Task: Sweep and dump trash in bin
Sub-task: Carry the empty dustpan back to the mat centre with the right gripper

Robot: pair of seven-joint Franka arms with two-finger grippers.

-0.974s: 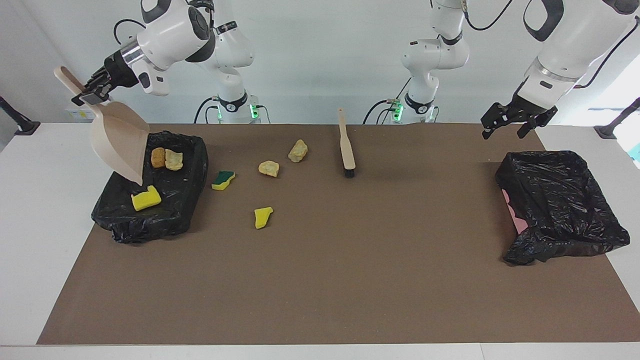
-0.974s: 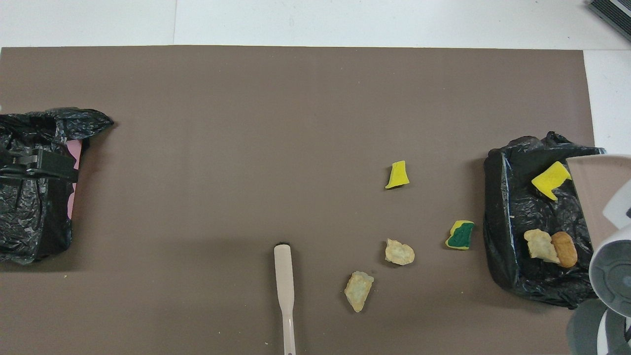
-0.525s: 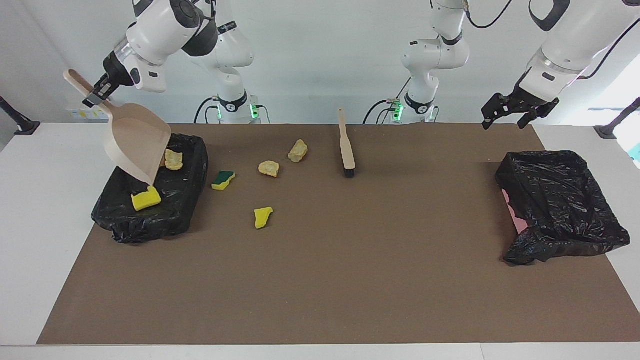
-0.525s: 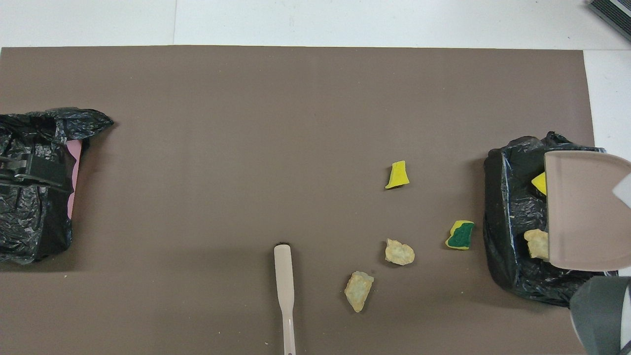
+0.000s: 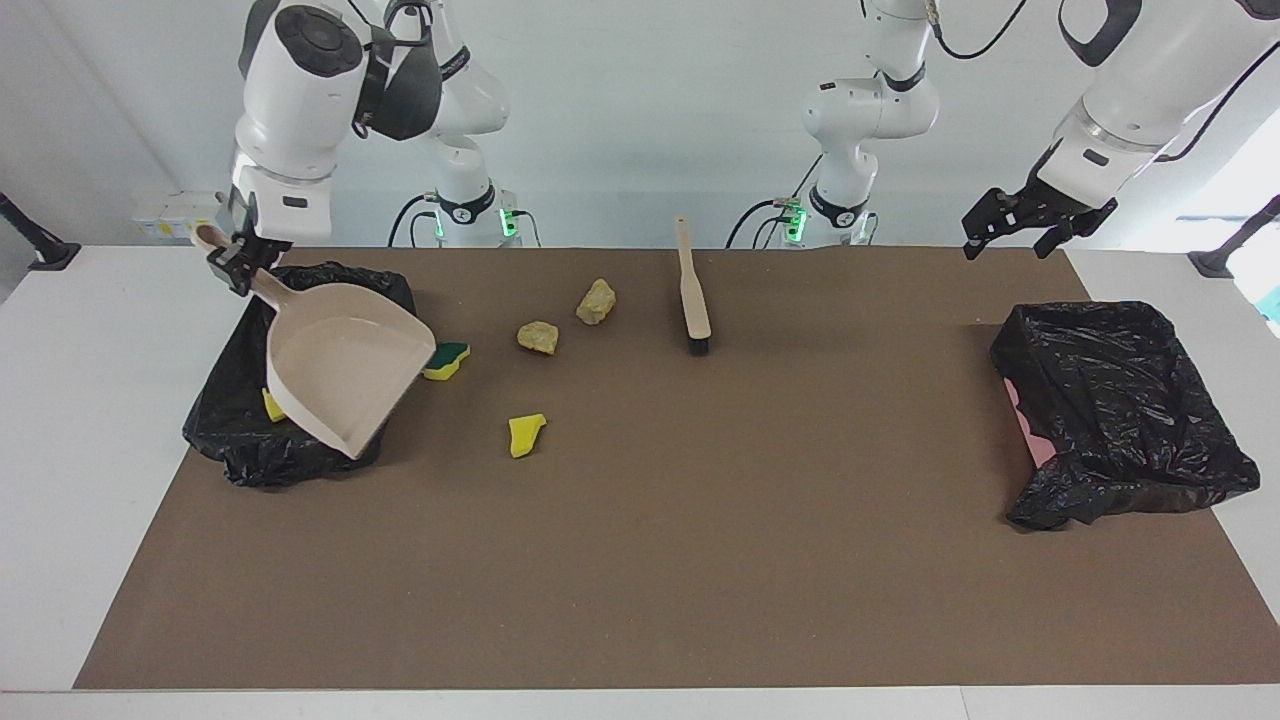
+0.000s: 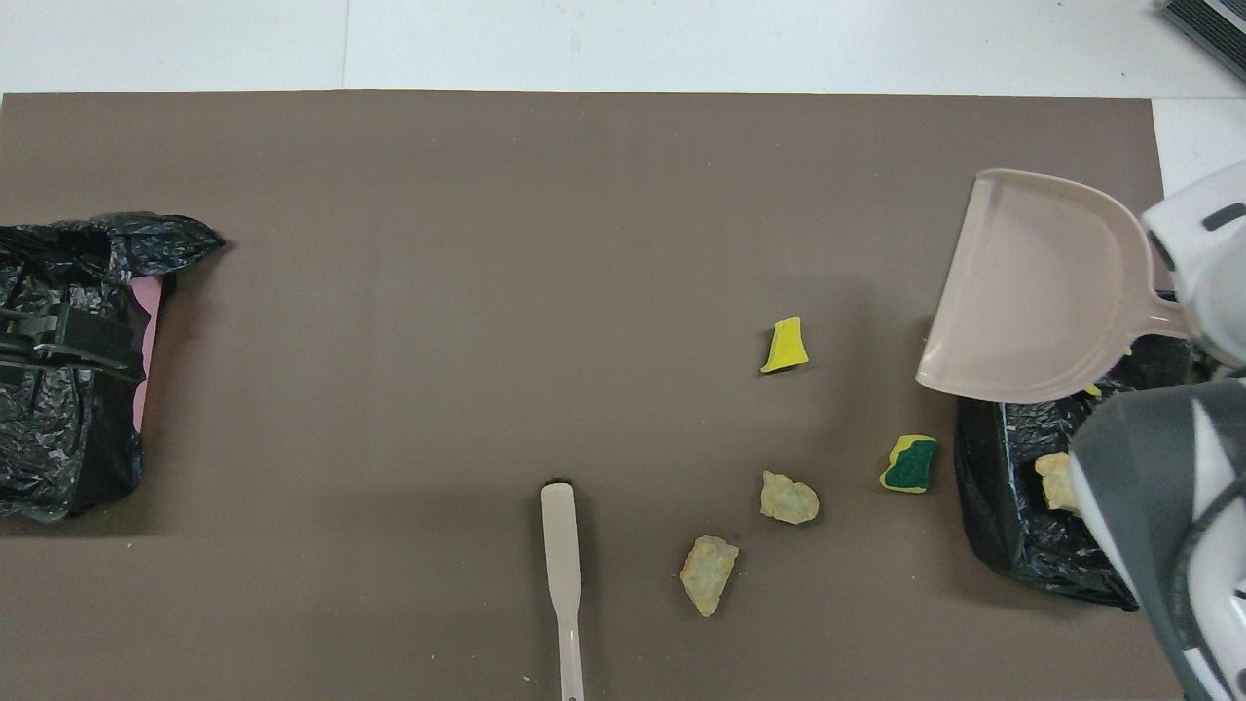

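Note:
I keep carrying the beige dustpan (image 6: 1034,286) with my right gripper to the mat (image 6: 549,280) beyond the beige brush until the dustpan lies flat, because the dustpan is empty and the mat there is open.
My right gripper (image 5: 238,268) is shut on the handle of the beige dustpan (image 5: 340,365) (image 6: 1037,287). The pan hangs nearly level and empty over the black-lined bin (image 5: 225,430) (image 6: 1012,531) at the right arm's end. In that bin a yellow piece (image 5: 272,405) and a tan chunk (image 6: 1056,480) peek out past the pan. On the mat beside the bin lie the green-faced sponge (image 5: 447,360) (image 6: 910,463), two tan chunks (image 5: 537,337) (image 5: 596,301) and a yellow scrap (image 5: 526,434) (image 6: 784,345). My left gripper (image 5: 1005,250) waits open in the air.
The beige brush (image 5: 692,290) (image 6: 563,574) lies on the mat at mid-table, close to the robots. A second black-lined bin (image 5: 1090,315) (image 6: 58,438) stands at the left arm's end, under the left gripper. A brown mat (image 5: 700,560) covers the table.
The right arm swung the dustpan from a steep downward tilt to nearly level, lower, its mouth turned toward mid-table. The left gripper rose slightly early on, then held still.

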